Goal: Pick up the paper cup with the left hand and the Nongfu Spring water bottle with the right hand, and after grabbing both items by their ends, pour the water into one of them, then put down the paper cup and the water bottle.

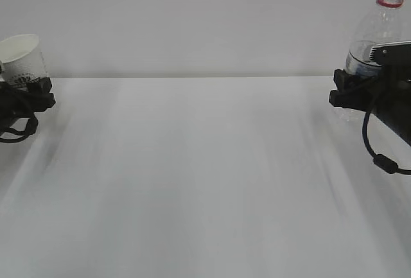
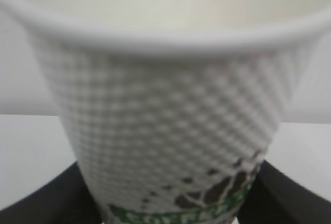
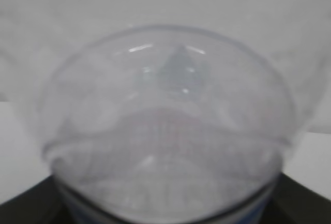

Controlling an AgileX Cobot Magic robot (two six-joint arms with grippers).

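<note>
I should now lower the paper cup [image 1: 24, 60] with my left gripper, as the cup is over a clear patch of tabletop [image 1: 49, 116] with its opening up. I should let go once the cup's base rests there.
The white paper cup [image 1: 22, 58] with its green logo sits at the far left, leaning slightly. My left gripper [image 1: 29, 93] is shut on its lower end. In the left wrist view the cup [image 2: 165, 110] fills the frame, with black fingers [image 2: 44, 203] pressed against both sides of its base. At the far right the clear Nongfu Spring water bottle [image 1: 377, 27] stands upright with its red neck ring on top and no cap. My right gripper [image 1: 353, 88] is shut on its lower part. The bottle [image 3: 165, 131] is blurred in the right wrist view, flanked by dark fingers [image 3: 305, 200]. I cannot make out the water.
The white tabletop [image 1: 205, 175] stretches between the two arms, and its far edge meets a plain pale wall. A black cable [image 1: 379, 156] loops down from the right arm over the table's right side.
</note>
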